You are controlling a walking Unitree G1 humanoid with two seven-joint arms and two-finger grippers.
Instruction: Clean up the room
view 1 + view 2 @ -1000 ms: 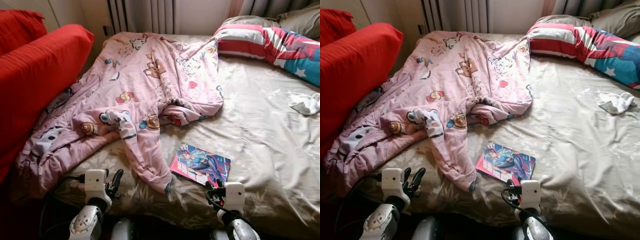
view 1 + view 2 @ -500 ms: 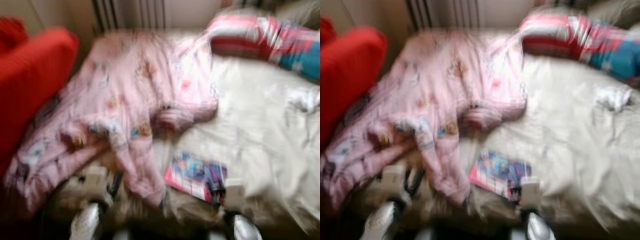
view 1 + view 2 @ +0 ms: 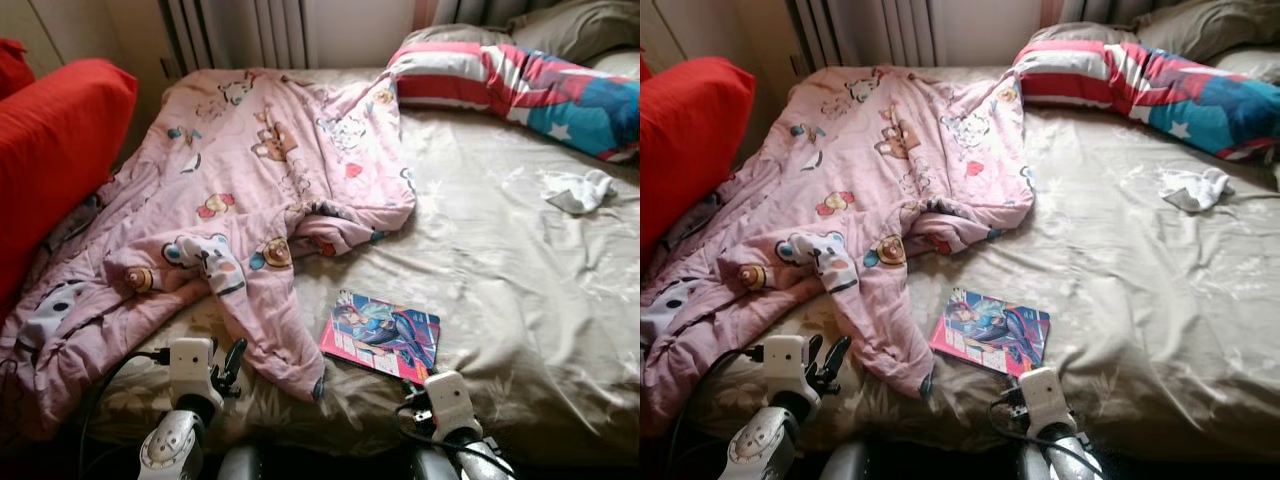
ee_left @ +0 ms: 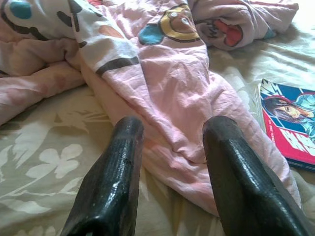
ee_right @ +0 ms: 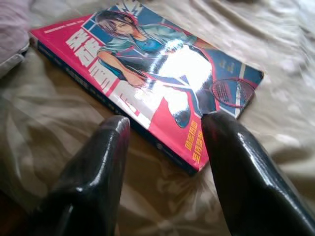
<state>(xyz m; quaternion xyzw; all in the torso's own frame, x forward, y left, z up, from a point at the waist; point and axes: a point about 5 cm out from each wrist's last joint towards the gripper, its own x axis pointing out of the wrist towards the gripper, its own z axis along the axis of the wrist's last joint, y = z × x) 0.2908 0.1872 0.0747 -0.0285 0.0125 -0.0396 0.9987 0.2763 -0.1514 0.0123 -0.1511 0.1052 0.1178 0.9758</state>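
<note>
My right gripper will lift at the comic book's dark blue spine (image 5: pixel 88 89), which faces it, so the comic book will stay shut and straight.
A pink cartoon-print quilt (image 3: pixel 260 190) lies crumpled across the left half of the bed (image 3: pixel 520 290). A comic book (image 3: pixel 381 335) with a pink and blue cover lies flat near the bed's front edge. My right gripper (image 5: pixel 165 129) is open just short of the book's near edge; its fingers (image 5: pixel 231 162) hold nothing. My left gripper (image 4: pixel 170 130) is open at the bed's front edge, pointing at the quilt's hanging tip (image 4: pixel 187 147) and touching nothing. A small white cloth (image 3: pixel 577 190) lies crumpled at the far right of the sheet.
A red cushion (image 3: pixel 55 150) stands along the left side of the bed. Striped red, white and blue pillows (image 3: pixel 520 85) lie at the head, with grey pillows (image 3: pixel 570 22) behind. A grey curtain (image 3: pixel 235 30) and wall are beyond the quilt.
The camera has shifted, so the whole scene sits further left and lower. My right gripper has dropped lower in the eye views, close to the book. The bed's things have not moved.
</note>
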